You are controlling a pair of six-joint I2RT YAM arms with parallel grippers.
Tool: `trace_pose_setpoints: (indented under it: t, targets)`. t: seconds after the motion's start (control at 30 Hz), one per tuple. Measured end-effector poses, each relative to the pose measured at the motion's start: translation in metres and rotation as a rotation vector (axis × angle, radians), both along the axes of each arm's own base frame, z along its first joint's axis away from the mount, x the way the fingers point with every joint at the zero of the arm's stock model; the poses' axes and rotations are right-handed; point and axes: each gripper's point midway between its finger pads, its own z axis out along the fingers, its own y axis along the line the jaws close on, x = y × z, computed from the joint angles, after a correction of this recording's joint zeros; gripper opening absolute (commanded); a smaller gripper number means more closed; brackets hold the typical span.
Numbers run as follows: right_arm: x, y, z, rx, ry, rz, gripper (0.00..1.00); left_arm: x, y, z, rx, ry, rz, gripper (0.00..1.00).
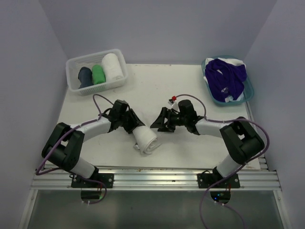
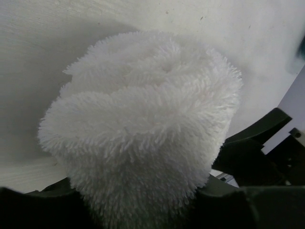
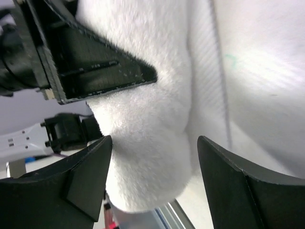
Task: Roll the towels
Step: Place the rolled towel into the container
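My left gripper is already clamping the white rolled towel (image 1: 146, 139) and rolls are crowding the white basket, so my right gripper should move outward and take hold of the basket's rim (image 1: 126, 76).
A white rolled towel (image 1: 146, 140) lies on the table near the front middle. My left gripper (image 1: 133, 124) is shut on its far end; in the left wrist view the fluffy roll (image 2: 143, 124) fills the frame between the dark fingers, and my left gripper (image 2: 143, 212) clamps its lower part. My right gripper (image 1: 158, 123) is open just right of the roll. In the right wrist view the towel (image 3: 152, 119) shows between and ahead of my right gripper (image 3: 155, 160)'s spread fingers (image 3: 86, 181), with a finger of the left gripper (image 3: 95, 67) pressed on it.
A white basket (image 1: 76, 81) at the back left holds a navy roll (image 1: 85, 76), a green roll (image 1: 98, 74) and a white roll (image 1: 112, 67). A teal tray (image 1: 249, 88) at the back right holds a purple towel (image 1: 226, 76) over a white one.
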Motion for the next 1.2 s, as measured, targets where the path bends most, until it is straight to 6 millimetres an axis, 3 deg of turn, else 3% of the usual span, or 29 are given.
trace_pose_setpoints:
  t: [0.13,0.23,0.4,0.5,0.6,0.77,0.93,1.1,1.2]
  targets:
    - [0.034,-0.044,0.02,-0.054,-0.065,-0.147,0.78,0.002,0.01,0.004,0.015,0.024,0.0,0.22]
    - [0.051,-0.076,0.04,-0.107,-0.134,-0.242,0.78,0.015,0.022,0.018,0.038,0.021,-0.004,0.17]
    - [0.057,-0.101,0.067,-0.173,-0.228,-0.294,0.79,0.067,0.039,0.073,0.075,-0.098,-0.065,0.17]
    - [0.055,-0.11,0.065,-0.207,-0.231,-0.302,0.79,0.1,0.046,0.114,0.102,-0.207,-0.112,0.17]
    - [0.051,-0.117,0.056,-0.249,-0.206,-0.3,0.79,0.12,0.053,0.147,0.118,-0.298,-0.14,0.17]
    - [0.054,-0.118,0.048,-0.286,-0.186,-0.284,0.79,0.143,0.079,0.182,0.147,-0.364,-0.146,0.16]
    - [0.071,-0.112,0.053,-0.289,-0.198,-0.277,0.79,0.182,0.114,0.205,0.185,-0.423,-0.127,0.16]
    - [0.097,-0.098,0.063,-0.305,-0.232,-0.269,0.79,0.206,0.144,0.211,0.193,-0.447,-0.11,0.16]
    - [0.124,-0.073,0.071,-0.308,-0.263,-0.253,0.79,0.208,0.161,0.209,0.186,-0.432,-0.089,0.16]
